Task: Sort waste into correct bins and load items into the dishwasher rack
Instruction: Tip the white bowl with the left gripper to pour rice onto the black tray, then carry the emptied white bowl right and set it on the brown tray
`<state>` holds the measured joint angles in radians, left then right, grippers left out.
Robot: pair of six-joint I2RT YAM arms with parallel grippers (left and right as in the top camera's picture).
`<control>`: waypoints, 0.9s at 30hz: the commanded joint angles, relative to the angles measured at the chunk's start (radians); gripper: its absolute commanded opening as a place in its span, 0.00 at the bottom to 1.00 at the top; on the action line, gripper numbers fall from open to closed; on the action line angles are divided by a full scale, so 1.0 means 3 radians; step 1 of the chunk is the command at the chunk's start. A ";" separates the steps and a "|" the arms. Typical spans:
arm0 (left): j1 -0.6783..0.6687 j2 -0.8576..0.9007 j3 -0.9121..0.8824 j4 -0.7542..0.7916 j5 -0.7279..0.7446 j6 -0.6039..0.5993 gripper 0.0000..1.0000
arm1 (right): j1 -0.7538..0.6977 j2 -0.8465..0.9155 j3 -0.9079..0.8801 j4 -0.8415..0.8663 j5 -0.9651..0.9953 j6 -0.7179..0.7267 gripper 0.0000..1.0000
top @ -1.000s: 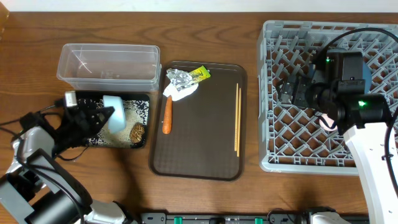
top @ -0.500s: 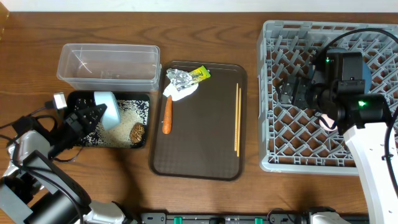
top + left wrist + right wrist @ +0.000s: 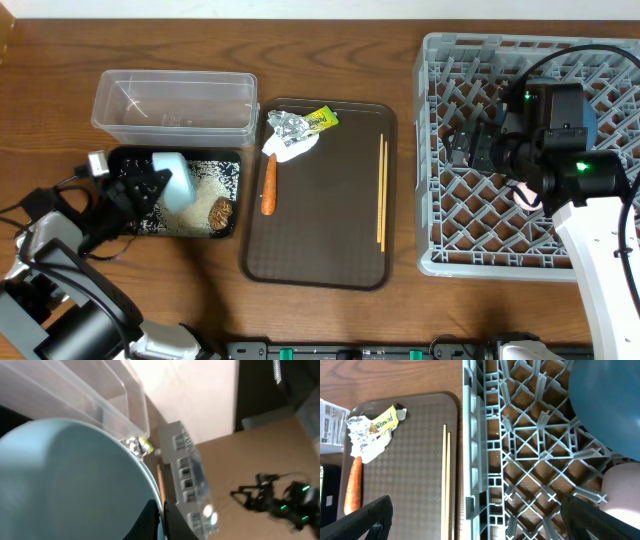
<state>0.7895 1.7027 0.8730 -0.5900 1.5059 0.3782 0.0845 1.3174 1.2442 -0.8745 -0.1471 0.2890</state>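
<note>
The light-blue bowl (image 3: 175, 181) is in my left gripper, far from the grey rack, so next my left gripper puts it down on the brown serving tray (image 3: 330, 222) for my right gripper.
My left gripper (image 3: 150, 187) is shut on the rim of the light-blue bowl (image 3: 176, 178) and holds it tilted over the black tray (image 3: 238, 190). The bowl fills the left wrist view (image 3: 65, 480), with the fingers (image 3: 161, 520) pinching its rim. White rice (image 3: 205, 178) and the brown food lump (image 3: 221, 212) lie in the black tray. My right gripper (image 3: 465, 148) is open and empty over the left part of the grey rack (image 3: 450, 235), its fingers (image 3: 480, 520) spread wide. The dark-blue plate (image 3: 605, 405) and the pink cup (image 3: 622, 485) are in the rack. No white bowl is in view.
The clear tub (image 3: 175, 105) stands behind the black tray. On the brown serving tray (image 3: 320, 240) lie the foil (image 3: 288, 125), sachet (image 3: 322, 119), white paper (image 3: 292, 148), carrot stick (image 3: 268, 185) and chopsticks (image 3: 382, 195).
My left gripper has shifted a little to the left and back with the light-blue bowl over the black tray. The right arm has not moved.
</note>
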 commanded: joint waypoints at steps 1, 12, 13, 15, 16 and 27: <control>0.0033 0.0009 -0.0001 0.0022 0.0067 -0.0202 0.06 | 0.0047 -0.0009 0.0013 -0.0018 -0.0062 0.0060 0.99; 0.0277 0.0060 -0.0001 0.1074 -0.0140 -0.2054 0.06 | 0.0047 -0.0009 0.0013 0.0001 -0.0064 0.0099 0.99; 0.0282 0.0060 -0.0001 0.1109 -0.0164 -0.2308 0.06 | 0.0047 -0.0009 0.0013 0.0001 -0.0064 0.0098 0.99; 0.0271 0.0060 -0.0001 0.1356 0.0217 -0.2373 0.07 | 0.0047 -0.0009 0.0013 0.0000 -0.0064 0.0098 0.99; 0.0252 0.0050 -0.0001 0.1453 0.0224 -0.2410 0.06 | 0.0047 -0.0009 0.0013 0.0000 -0.0064 0.0098 0.99; -0.0051 0.0010 -0.0011 0.1144 0.0220 -0.1751 0.06 | 0.0047 -0.0009 0.0013 -0.0011 -0.0062 0.0097 0.99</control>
<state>0.8116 1.7119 0.8642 -0.2333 1.5269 -0.2016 0.0845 1.3174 1.2442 -0.8787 -0.1612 0.3046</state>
